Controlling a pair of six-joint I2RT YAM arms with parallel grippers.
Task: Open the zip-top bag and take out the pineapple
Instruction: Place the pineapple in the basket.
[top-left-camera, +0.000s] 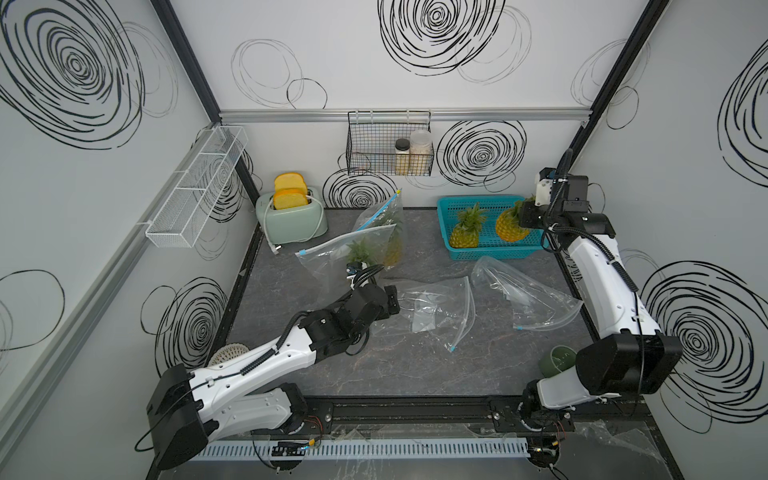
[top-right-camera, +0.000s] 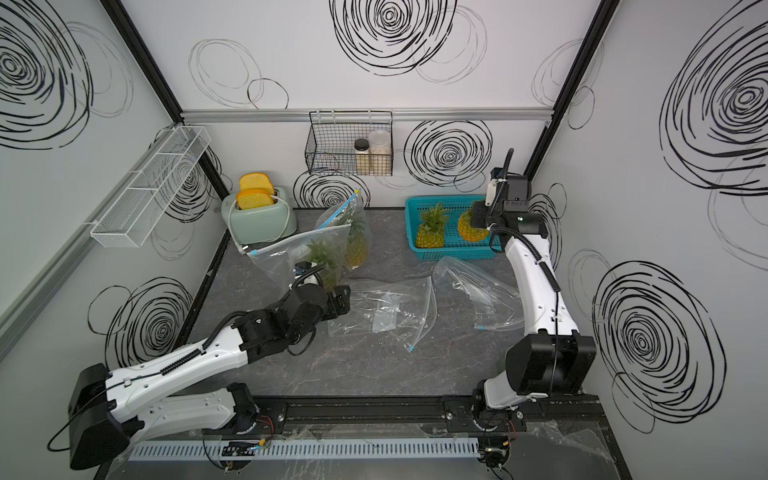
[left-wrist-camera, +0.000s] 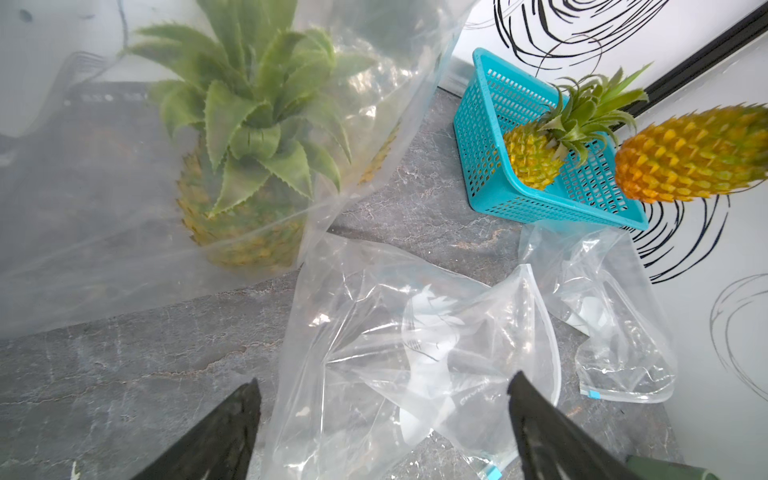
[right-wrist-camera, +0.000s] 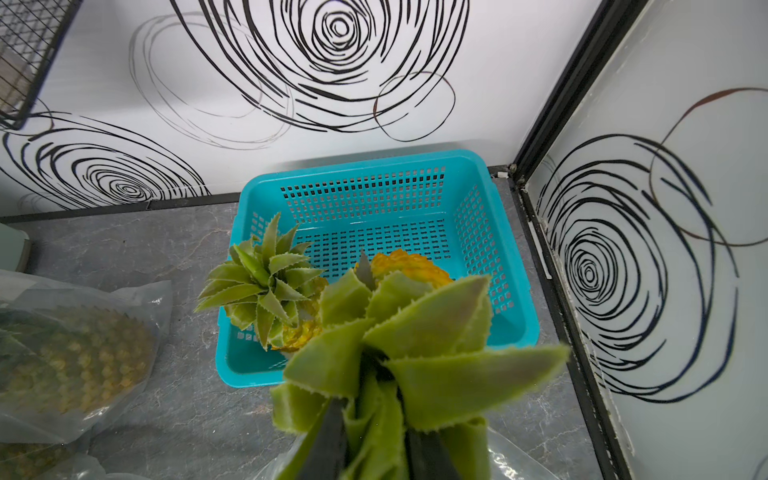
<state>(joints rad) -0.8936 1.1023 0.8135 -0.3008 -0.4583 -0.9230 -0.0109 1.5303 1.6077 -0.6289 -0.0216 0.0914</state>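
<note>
The pineapple (top-left-camera: 509, 226) is hanging by its top over the teal basket's free bottom (top-left-camera: 489, 229). My right gripper should go on down until the pineapple's base sits next to the second pineapple.
My right gripper (right-wrist-camera: 376, 440) is shut on the green leaf crown of a pineapple (top-left-camera: 510, 226), which hangs over the teal basket (top-left-camera: 490, 253). A second pineapple (top-left-camera: 465, 235) stands inside the basket. My left gripper (left-wrist-camera: 384, 378) is open, with nothing between its fingers, just above an empty zip-top bag (left-wrist-camera: 374, 332) lying crumpled mid-table. Another empty bag (top-left-camera: 523, 299) lies beside the right arm. At the back, two clear zip-top bags (top-left-camera: 332, 257) with blue sliders each hold a pineapple (left-wrist-camera: 249, 145).
A mint toaster (top-left-camera: 291, 216) with bread stands in the back left corner. A black wire basket (top-left-camera: 386, 145) with jars hangs on the back wall, and a white mesh shelf (top-left-camera: 195, 187) on the left wall. A green cup (top-left-camera: 557, 361) lies by the right arm's base.
</note>
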